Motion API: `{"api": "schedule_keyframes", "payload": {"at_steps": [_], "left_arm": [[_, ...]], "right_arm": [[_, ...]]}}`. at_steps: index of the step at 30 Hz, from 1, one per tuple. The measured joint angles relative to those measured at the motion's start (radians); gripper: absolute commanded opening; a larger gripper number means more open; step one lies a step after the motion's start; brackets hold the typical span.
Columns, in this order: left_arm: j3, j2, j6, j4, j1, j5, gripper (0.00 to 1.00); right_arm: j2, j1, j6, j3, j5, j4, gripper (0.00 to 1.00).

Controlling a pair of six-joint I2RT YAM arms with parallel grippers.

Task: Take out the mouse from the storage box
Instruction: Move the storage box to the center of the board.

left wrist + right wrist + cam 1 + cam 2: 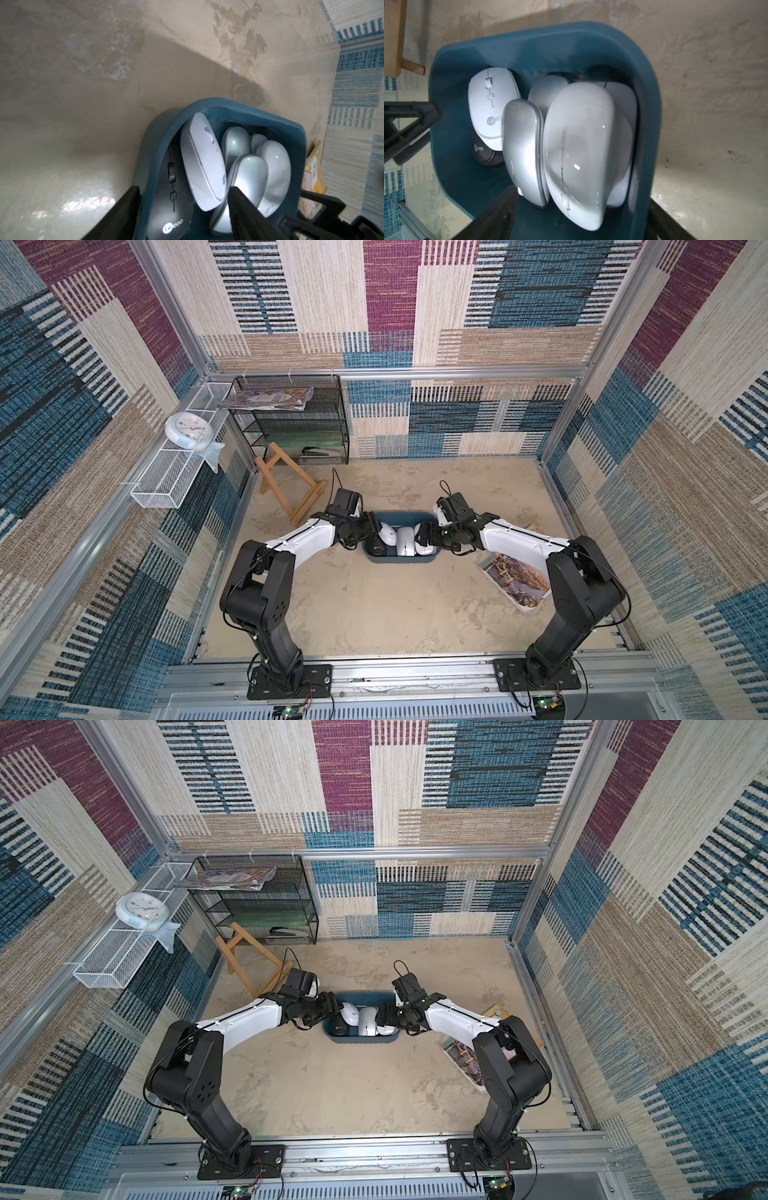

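The robot's grippers each straddle one end of the storage box, so the right gripper should move back out of the way and the left gripper should reach inside for the leaning white mouse.
The dark teal storage box sits mid-table, and in both top views several mice are packed in it. A black mouse lies at its left end and a white mouse leans on it. Silver and white mice fill the rest, with a big glossy white mouse at the right end. My left gripper is open at the left end. One finger is outside the wall and the other is among the mice. My right gripper is open at the right end, straddling the wall and the glossy mouse.
A wooden easel lies behind and left of the box. Against the back wall stands a black mesh rack. A white wire basket with a clock hangs on the left wall. Under my right arm lies a picture book.
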Motion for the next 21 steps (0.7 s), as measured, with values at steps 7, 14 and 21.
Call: {"api": "schedule_keyframes", "payload": {"at_steps": [7, 14, 21], "left_arm": [[-0.064, -0.092, -0.006, -0.022, 0.017, -0.034, 0.85], [-0.075, -0.122, -0.007, -0.032, 0.021, -0.052, 0.86], [-0.175, -0.283, -0.007, -0.074, 0.026, -0.113, 0.92]], "right_arm": [[-0.033, -0.027, -0.034, -0.004, 0.035, 0.008, 0.89], [-0.048, -0.050, -0.039, -0.062, -0.001, 0.039, 0.88], [-0.048, -0.020, -0.037, -0.047, -0.032, 0.055, 0.88]]}}
